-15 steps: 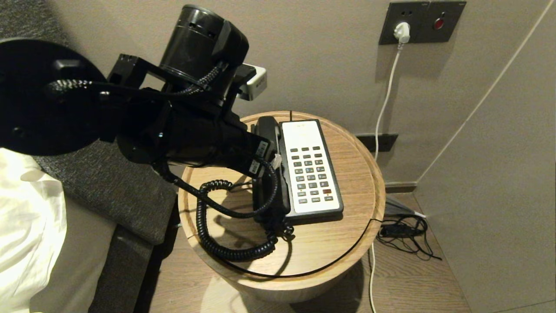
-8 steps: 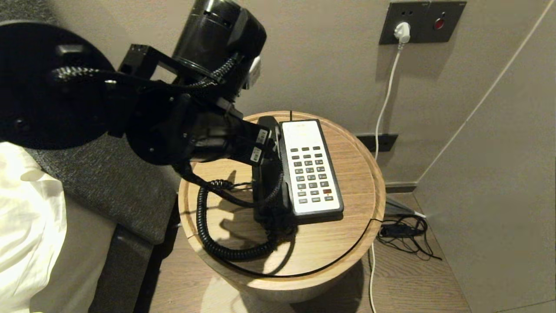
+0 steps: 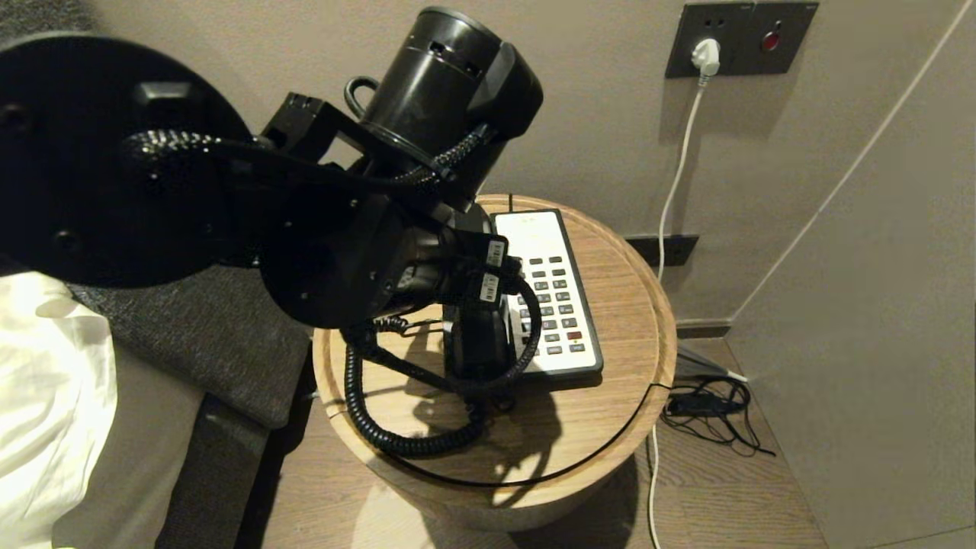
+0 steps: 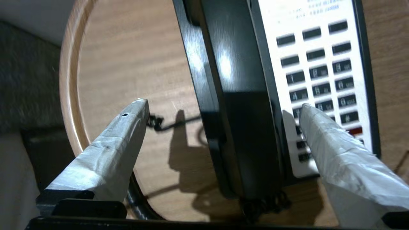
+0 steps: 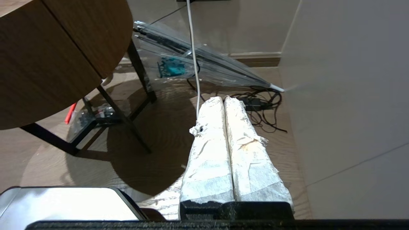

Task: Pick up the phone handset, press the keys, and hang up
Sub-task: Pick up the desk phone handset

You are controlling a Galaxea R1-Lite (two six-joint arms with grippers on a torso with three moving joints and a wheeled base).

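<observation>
The phone handset (image 4: 235,53) lies at a slant below my left gripper's open fingers, so next my left gripper turns to line up with it before it closes around the handset's grip (image 4: 248,115).
The black phone handset (image 3: 478,345) lies in its cradle along the left side of the black-and-white phone base (image 3: 563,305) on a round wooden table (image 3: 610,427). Its coiled cord (image 3: 396,440) loops over the tabletop. My left arm (image 3: 358,252) reaches over the phone and hides the handset's upper part. In the left wrist view my left gripper (image 4: 222,104) is open above the handset (image 4: 236,95). One finger is over the bare wood and the other over the keypad (image 4: 319,64). Nothing is held. My right gripper (image 5: 223,99) hangs shut and empty over the floor.
A bed with a grey padded side (image 3: 191,328) and white bedding (image 3: 46,396) borders the table's left. A wall panel with a white plug (image 3: 705,53) and its cable is at the back right. Black cables (image 3: 709,408) and a clear umbrella (image 5: 204,60) lie on the floor.
My left arm has swung right and turned at the wrist, so it now covers more of the handset and part of the keypad. The phone has not moved.
</observation>
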